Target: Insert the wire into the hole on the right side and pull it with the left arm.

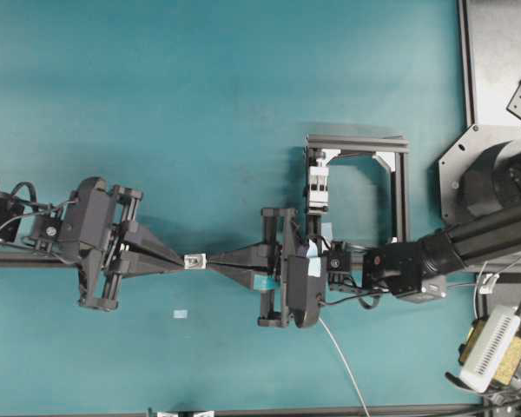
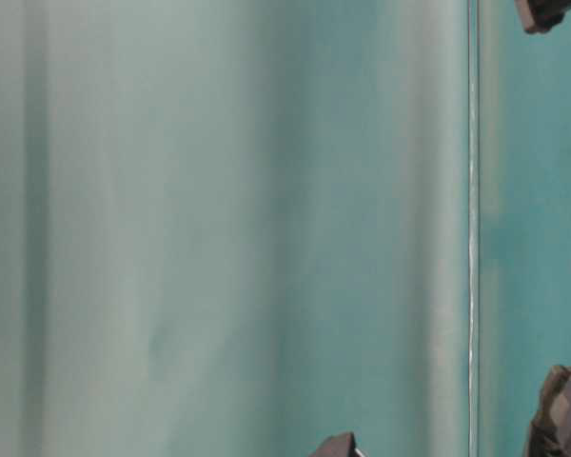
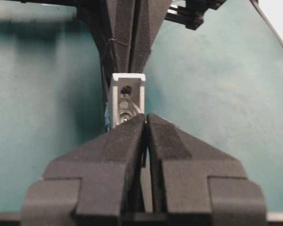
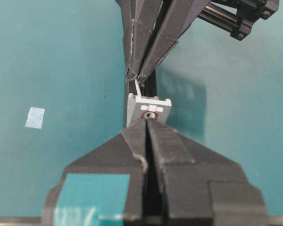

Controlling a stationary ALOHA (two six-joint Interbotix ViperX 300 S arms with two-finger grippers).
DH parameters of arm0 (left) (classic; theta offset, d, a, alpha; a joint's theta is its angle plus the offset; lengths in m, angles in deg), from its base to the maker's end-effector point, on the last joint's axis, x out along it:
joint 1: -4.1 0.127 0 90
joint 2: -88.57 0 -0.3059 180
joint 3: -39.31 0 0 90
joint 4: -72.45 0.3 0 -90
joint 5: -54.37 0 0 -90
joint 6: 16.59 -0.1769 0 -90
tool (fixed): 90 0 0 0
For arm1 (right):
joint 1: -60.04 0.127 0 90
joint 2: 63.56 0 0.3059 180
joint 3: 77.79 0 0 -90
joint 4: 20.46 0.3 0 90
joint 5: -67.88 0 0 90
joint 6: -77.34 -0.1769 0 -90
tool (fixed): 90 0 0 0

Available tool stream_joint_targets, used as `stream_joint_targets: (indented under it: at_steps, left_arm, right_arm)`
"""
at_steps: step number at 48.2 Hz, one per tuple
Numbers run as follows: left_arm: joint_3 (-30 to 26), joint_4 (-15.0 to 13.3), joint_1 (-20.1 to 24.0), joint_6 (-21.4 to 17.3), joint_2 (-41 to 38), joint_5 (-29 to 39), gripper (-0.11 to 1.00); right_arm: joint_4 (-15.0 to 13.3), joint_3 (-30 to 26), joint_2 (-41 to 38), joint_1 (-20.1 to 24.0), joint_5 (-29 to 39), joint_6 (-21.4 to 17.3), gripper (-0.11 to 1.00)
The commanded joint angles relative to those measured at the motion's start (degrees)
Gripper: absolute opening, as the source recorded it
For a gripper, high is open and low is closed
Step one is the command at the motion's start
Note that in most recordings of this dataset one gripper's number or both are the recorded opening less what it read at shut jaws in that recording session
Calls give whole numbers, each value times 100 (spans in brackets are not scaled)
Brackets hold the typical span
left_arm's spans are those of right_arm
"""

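Note:
The wire at the bracket (image 4: 150, 115) is in my closed right gripper, so my right gripper should open before my left gripper pulls the wire's tip (image 4: 137, 87) through.
The tiny silver-white bracket (image 1: 194, 260) sits on the black rail between the two grippers' tips. Its dark hole (image 3: 126, 89) faces the left wrist camera. My left gripper (image 1: 181, 261) is shut, its tips (image 3: 145, 115) right against the bracket. In the right wrist view a short white piece of the wire (image 4: 137, 87) rises from the bracket into those shut left tips (image 4: 136, 77). My right gripper (image 1: 212, 261), with blue tape patches, is shut on the wire at the bracket's other face (image 4: 146, 120). The wire (image 1: 343, 356) trails from it toward the front edge.
A black frame (image 1: 399, 187) holding a white clamp block (image 1: 319, 187) stands behind the right gripper. A small pale blue tape scrap (image 1: 181, 314) lies on the mat. Metal plates (image 1: 504, 61) and a white device (image 1: 495, 347) sit at the right.

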Motion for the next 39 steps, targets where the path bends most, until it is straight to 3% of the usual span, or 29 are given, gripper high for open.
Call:
stream_joint_targets:
  at_steps: [1,18,22,32,39]
  left_arm:
    - [-44,9,-18,18,185,-9,-10]
    - [-35,9,-18,9,193,-9,-10]
    - [-35,9,-18,9,211,9,-10]
    - [-44,9,-18,9,202,79,-10]
    - [-44,9,-18,9,211,123,-10]
  right_arm:
    - [-9,-105,70,-44,44,-9,2]
    - [0,-123,88,-53,193,0,3]
    - [-9,-123,123,-53,211,0,17]
    - [-9,26,387,-53,325,9,73]
    - [-9,141,606,-44,404,18,74]
